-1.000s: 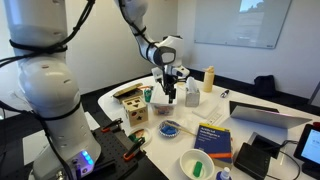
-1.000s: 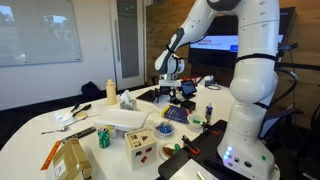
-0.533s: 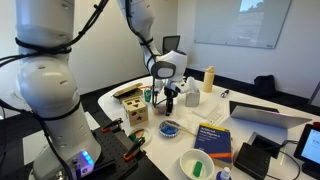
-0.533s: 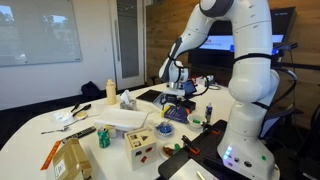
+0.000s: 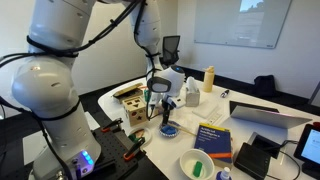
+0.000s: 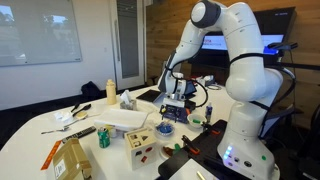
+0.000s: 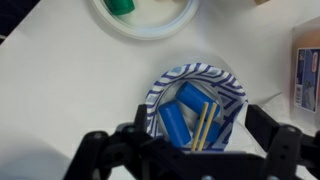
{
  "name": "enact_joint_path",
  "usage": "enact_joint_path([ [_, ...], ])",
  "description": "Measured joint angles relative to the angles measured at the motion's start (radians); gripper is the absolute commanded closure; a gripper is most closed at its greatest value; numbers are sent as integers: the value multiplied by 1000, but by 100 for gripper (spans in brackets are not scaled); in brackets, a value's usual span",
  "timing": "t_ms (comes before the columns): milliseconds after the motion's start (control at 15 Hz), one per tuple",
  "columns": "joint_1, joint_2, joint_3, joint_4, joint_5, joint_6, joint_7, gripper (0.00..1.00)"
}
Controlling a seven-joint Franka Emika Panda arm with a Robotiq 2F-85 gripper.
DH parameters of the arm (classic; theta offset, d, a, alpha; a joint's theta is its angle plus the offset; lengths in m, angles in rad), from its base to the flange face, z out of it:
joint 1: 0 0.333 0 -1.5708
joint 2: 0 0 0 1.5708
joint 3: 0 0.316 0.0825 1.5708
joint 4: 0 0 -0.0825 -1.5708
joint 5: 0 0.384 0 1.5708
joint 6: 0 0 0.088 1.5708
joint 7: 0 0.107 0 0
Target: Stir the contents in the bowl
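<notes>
The robot's open fingers are on either side of the wooden sticks (image 7: pixel 205 122), so the gripper goes on down until the fingers get to the sticks' upper ends (image 7: pixel 199 145) before it closes.
The small blue patterned bowl (image 7: pixel 231 87) lies on the white table, straight under the wrist camera. It holds blue cylinders (image 7: pixel 172 126) and two thin wooden sticks (image 7: pixel 204 118) that lean up toward the camera. My gripper (image 7: pixel 197 138) hangs low over the bowl. Its dark fingers (image 7: pixel 142 128) stand wide apart, one on each side of the sticks, and do not touch them. In both exterior views the gripper (image 5: pixel 167 112) (image 6: pixel 177 103) (image 6: pixel 176 114) is just above the bowl (image 5: pixel 168 128).
A larger white bowl (image 7: pixel 150 22) (image 5: pixel 197 164) with green things stands near the blue one. A wooden block box (image 5: pixel 132 106), a blue book (image 5: pixel 213 138), a yellow bottle (image 5: pixel 209 78) and a laptop (image 5: pixel 262 113) lie around it.
The arm has come down, bringing the gripper from higher up to just over the blue bowl.
</notes>
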Motion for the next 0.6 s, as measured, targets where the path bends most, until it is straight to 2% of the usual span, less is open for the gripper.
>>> enact_joint_path([
  [333,-82,86,55,38,21,60,-52,0],
  [600,-122,148,86,78,21,95,-71,0],
])
